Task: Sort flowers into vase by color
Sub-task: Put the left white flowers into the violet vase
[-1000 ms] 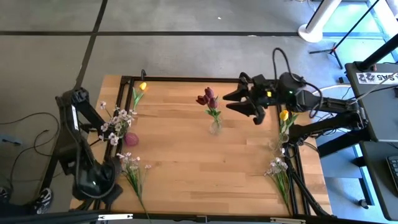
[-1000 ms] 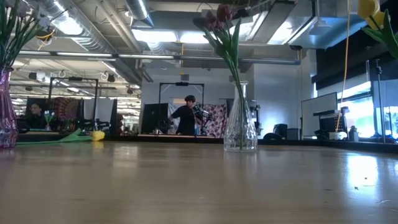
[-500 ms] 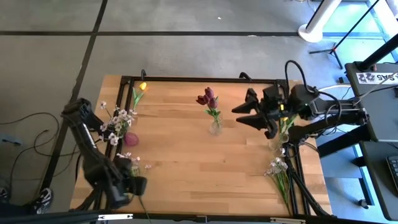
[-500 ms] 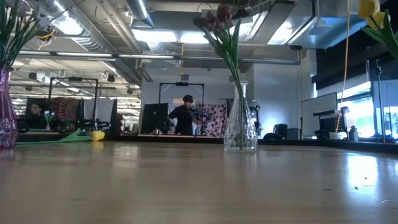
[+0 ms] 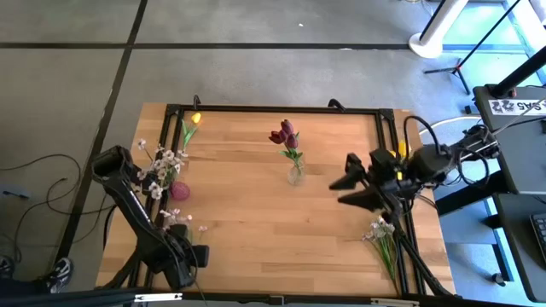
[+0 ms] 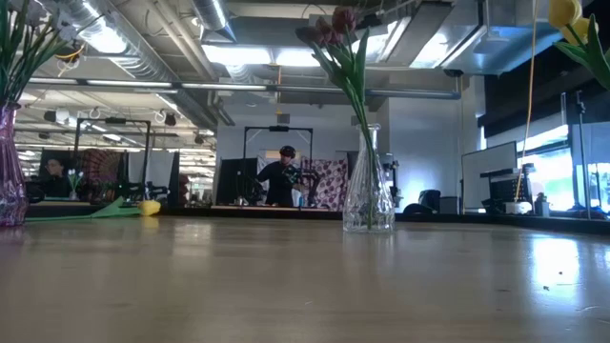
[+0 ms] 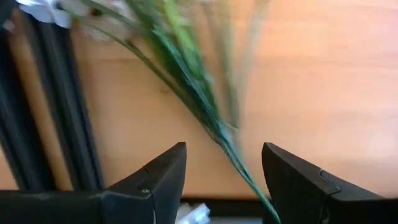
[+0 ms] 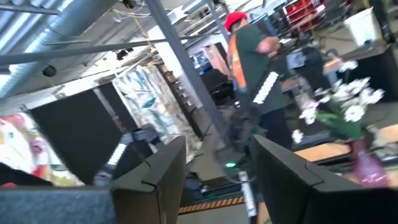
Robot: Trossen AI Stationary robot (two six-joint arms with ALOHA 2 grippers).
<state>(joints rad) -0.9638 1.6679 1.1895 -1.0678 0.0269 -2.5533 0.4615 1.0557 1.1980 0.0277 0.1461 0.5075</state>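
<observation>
The white-pink sprig's stem end [image 7: 250, 179] is pointing in between my left gripper's open fingers. I should go on toward the blossoms until I close on the bunched stems [image 7: 194, 90].
My left gripper [image 5: 182, 249] [image 7: 224, 168] is open, low over the table's near-left part. Its fingers stand on either side of the green stem [image 7: 227, 140] of a white-pink sprig [image 5: 181, 227] that lies flat on the table. My right gripper [image 5: 343, 192] [image 8: 217, 168] is open and holds nothing, above the table's right part. Maroon tulips [image 5: 284, 134] stand in a clear vase [image 5: 295, 175] [image 6: 368, 191]. White-pink blossoms [image 5: 160, 169] fill a pink vase [image 5: 180, 190]. A yellow tulip [image 5: 400, 150] rises behind the right arm. Another yellow tulip [image 5: 194, 119] lies at the far-left corner.
A second white-pink sprig [image 5: 381, 232] lies at the near-right edge. A black frame [image 5: 273, 108] rims the table. The middle and near-middle wood is bare. A person in a red cap [image 8: 252, 56] shows in the room beyond the table.
My left gripper has swung from the near-left corner toward the table's right along the near edge, ending over the lying sprig. My right gripper has drawn back from beside the clear vase toward the near and right edges. No flower has moved.
</observation>
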